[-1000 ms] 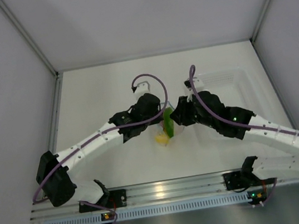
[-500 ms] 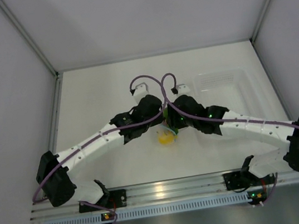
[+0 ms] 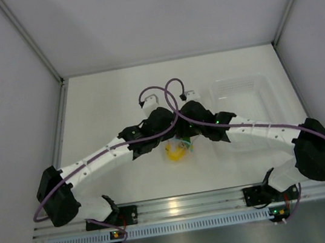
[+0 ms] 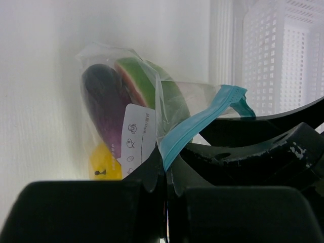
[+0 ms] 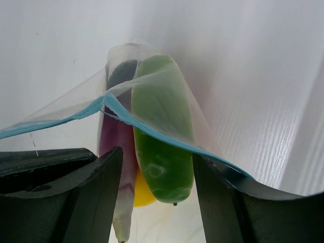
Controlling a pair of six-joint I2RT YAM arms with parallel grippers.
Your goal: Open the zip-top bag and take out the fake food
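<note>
I should push the teal zip strip (image 5: 158, 135), which crosses the green wedge, toward the tub with my right gripper to widen the bag's opening before taking the eggplant (image 5: 123, 215).
The zip-top bag (image 4: 101, 58) hangs from my left gripper (image 4: 164, 159), which is shut on its teal zip strip (image 4: 202, 121). Inside are a purple eggplant (image 4: 104, 101), a green and red wedge (image 4: 152, 83) and a yellow lemon (image 4: 104, 162). My right gripper (image 5: 158, 192) is open, with its fingers on either side of the green wedge (image 5: 162, 152) and the strip (image 5: 152, 134) running across it. From above, both grippers (image 3: 180, 134) meet over the bag (image 3: 177, 151), which is mostly hidden.
A white plastic basket (image 3: 240, 88) stands at the back right, just behind the right arm; it also shows in the left wrist view (image 4: 283, 50). White walls close in the table on three sides.
My right arm has swung left and its gripper has closed in on the bag beside my left gripper. The green wedge, plain from above before, is now hidden under the two grippers.
</note>
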